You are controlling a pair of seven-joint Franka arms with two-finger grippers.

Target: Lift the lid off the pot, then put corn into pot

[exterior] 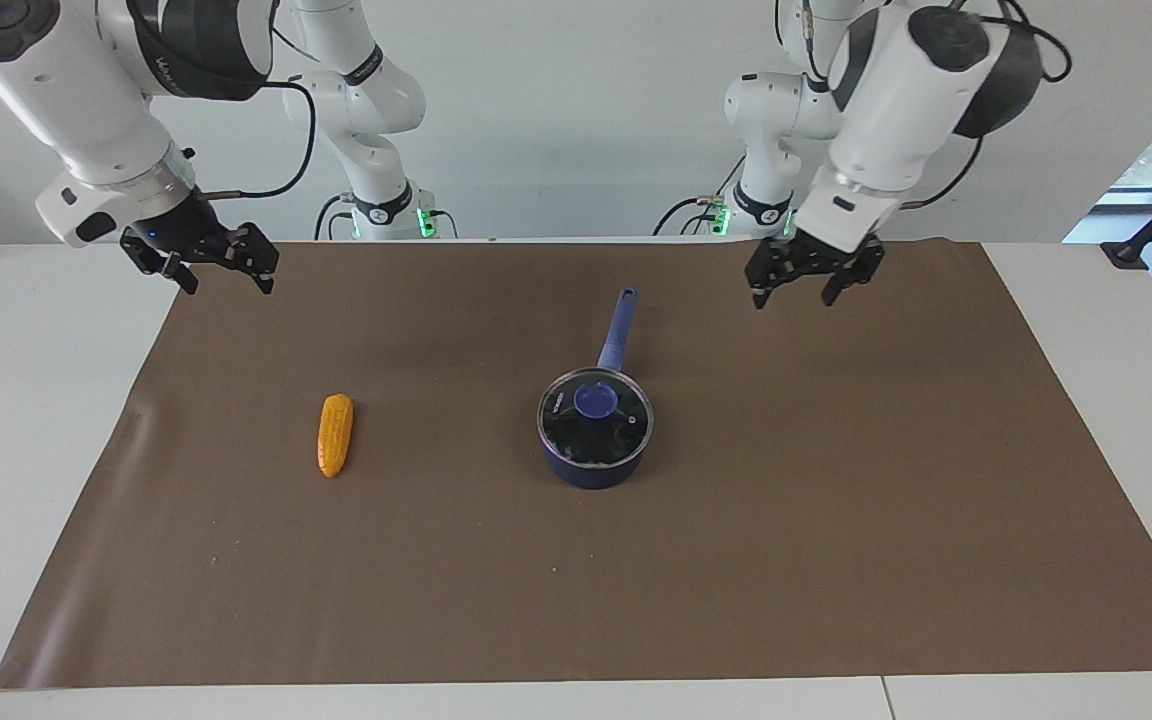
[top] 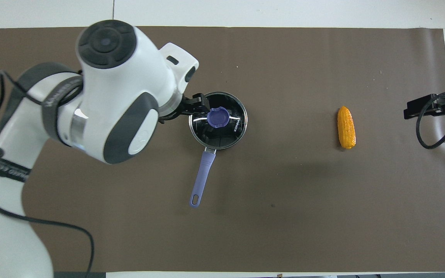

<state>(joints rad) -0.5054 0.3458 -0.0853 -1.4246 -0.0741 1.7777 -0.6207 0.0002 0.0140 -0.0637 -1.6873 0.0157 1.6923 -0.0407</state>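
I expect the yellow corn (top: 346, 127) to lie flat inside the pot when I lower it, because the corn looks shorter than the pot's round rim is wide.
The dark blue pot (exterior: 591, 474) stands mid-mat, its light-blue handle (exterior: 618, 325) pointing toward the robots. The glass lid (exterior: 628, 425) with a blue knob (exterior: 596, 400) sits on it. The lid (top: 231, 130) and handle (top: 203, 175) also show in the overhead view. The yellow corn (exterior: 336, 435) lies flat on the mat toward the right arm's end, and shows from overhead too (top: 346, 127). My left gripper (exterior: 794, 290) is open and empty, raised over the mat beside the lid, apart from the pot; from overhead it (top: 193, 105) seems to overlap the rim. My right gripper (exterior: 226, 280) is open and empty, raised over the mat's side edge.
A brown mat (exterior: 836, 520) covers most of the white table (exterior: 26, 420). The left arm's bulky wrist (top: 114, 88) hides part of the mat from overhead. The right gripper (top: 431, 106) shows at the overhead view's edge, with a cable hanging from it.
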